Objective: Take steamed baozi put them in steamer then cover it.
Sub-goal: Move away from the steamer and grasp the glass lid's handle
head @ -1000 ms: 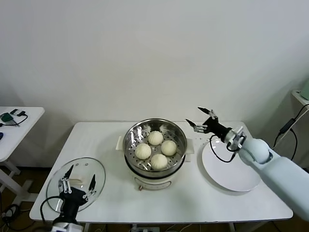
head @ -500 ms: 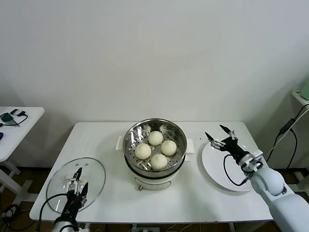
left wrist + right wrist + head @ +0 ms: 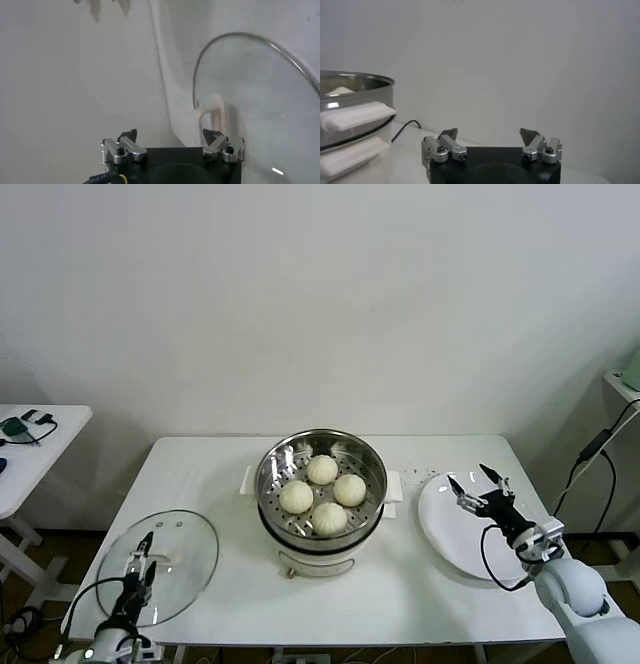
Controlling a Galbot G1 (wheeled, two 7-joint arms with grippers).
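Note:
I keep moving my left gripper forward, as one open finger faces the gap inside the cover's white handle (image 3: 207, 121), and close it on the handle's outer bar (image 3: 200, 121).
Several cream-white baozi (image 3: 322, 492) lie in the shiny steel steamer (image 3: 274, 462) on its white pot base at the table's middle. The steamer's rim also shows in the right wrist view (image 3: 355, 80). The clear glass cover (image 3: 190, 554) lies flat at the table's front left corner, its white handle seen in the left wrist view (image 3: 216, 111). My left gripper (image 3: 139, 555) is open, above the cover near its white handle. My right gripper (image 3: 476, 485) is open and empty above the white plate (image 3: 455, 542).
The white plate lies on the table to the right of the steamer. A small side table (image 3: 30, 446) with cables stands at far left. A black cable (image 3: 596, 446) hangs at far right.
My right gripper has drawn back from beside the steamer to the right and down, over the plate. My left gripper has sunk lower at the cover's near edge.

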